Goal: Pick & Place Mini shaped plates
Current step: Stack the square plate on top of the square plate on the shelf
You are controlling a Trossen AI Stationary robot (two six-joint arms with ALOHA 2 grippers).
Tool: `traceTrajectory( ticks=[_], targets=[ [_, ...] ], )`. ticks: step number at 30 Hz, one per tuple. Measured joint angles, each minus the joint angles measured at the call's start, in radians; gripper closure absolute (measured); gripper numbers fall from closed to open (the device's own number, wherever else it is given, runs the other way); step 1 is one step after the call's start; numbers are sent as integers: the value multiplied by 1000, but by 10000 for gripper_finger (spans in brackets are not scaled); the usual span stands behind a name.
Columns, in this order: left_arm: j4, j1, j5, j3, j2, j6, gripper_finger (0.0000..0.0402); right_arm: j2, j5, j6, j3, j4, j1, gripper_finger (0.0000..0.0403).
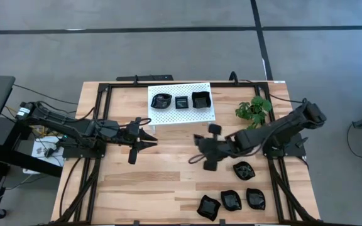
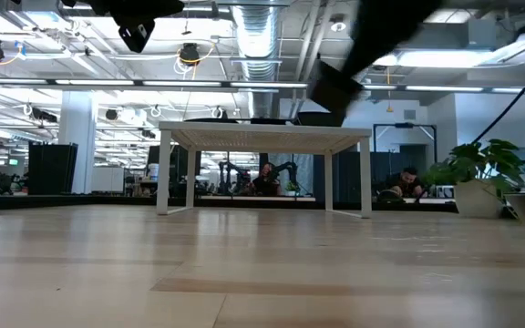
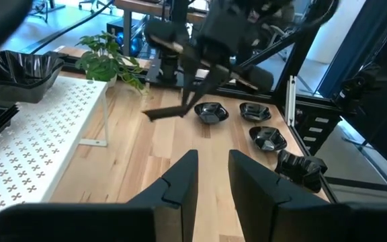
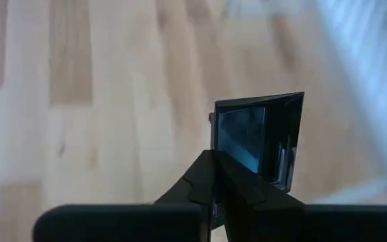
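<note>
My right gripper should continue carrying the held square plate [image 4: 259,138] to the small square plate on the rack [image 1: 181,102] until they nest, because both plates have their hollow side up.
My right gripper [image 1: 197,150] hangs over the table's middle, shut on a small square glossy black plate [image 4: 257,134]. My left gripper [image 1: 151,139] is open and empty, left of the middle, near the white perforated rack [image 1: 168,116]. Its fingers show a narrow gap in the left wrist view [image 3: 210,178]. Three black plates rest on the rack: a wavy one [image 1: 162,100], a small square one [image 1: 181,102] and a larger square one [image 1: 200,99]. Several more black plates lie on the table at the near right, among them one [image 1: 242,169] close to my right arm. My right gripper pinches the square plate by one edge [image 4: 237,161] between its two fingers [image 4: 207,178]. The plate sticks out beyond the fingertips, tilted, with its hollow side toward the wrist camera. It is lifted clear of the table.
A small green plant [image 1: 254,110] stands at the far right, just behind my right arm. Three black plates [image 1: 231,201] lie in a row along the near edge on the right. Bare wood lies between the two grippers and toward the near left.
</note>
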State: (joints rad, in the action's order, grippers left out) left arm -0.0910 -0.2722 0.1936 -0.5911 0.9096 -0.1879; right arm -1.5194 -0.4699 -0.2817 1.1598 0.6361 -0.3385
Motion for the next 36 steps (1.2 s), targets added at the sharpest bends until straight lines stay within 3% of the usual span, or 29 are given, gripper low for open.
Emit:
traceTrajectory(
  ticks=[9, 17, 28, 36],
  targets=[
    [-2, 0, 0, 0, 0, 0, 317, -189, -107, 368, 302, -16, 155, 398],
    [-3, 0, 0, 0, 0, 0, 317, -322, -108, 467, 490, 111, 314, 398],
    [1, -1, 0, 0, 0, 0, 317, -353, -100, 478, 536, 146, 429, 397],
    [0, -1, 0, 0, 0, 0, 317, -353, 2, 475, 536, 146, 460, 396]
  ],
)
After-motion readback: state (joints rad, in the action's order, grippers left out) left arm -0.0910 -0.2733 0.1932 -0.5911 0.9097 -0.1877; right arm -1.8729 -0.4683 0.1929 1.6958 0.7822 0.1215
